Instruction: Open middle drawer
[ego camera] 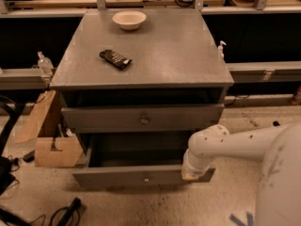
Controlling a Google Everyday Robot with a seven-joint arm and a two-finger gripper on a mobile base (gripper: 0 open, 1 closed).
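Observation:
The middle drawer is open only part of the way. Next, my gripper moves back from the drawer's end, opens, grabs the front edge and pulls the drawer out more.
A grey cabinet has an upper drawer with a round knob, slightly out. Below it the middle drawer is pulled well out, its dark empty inside showing, with a small knob at the centre of its front. A third drawer is hidden beneath it. My white arm reaches in from the right. My gripper sits at the right end of the middle drawer's front edge, far right of the knob.
A white bowl and a dark flat snack bar lie on the cabinet top. A cardboard box stands at the cabinet's left. Cables lie on the floor at the front left. My white upper arm fills the bottom right.

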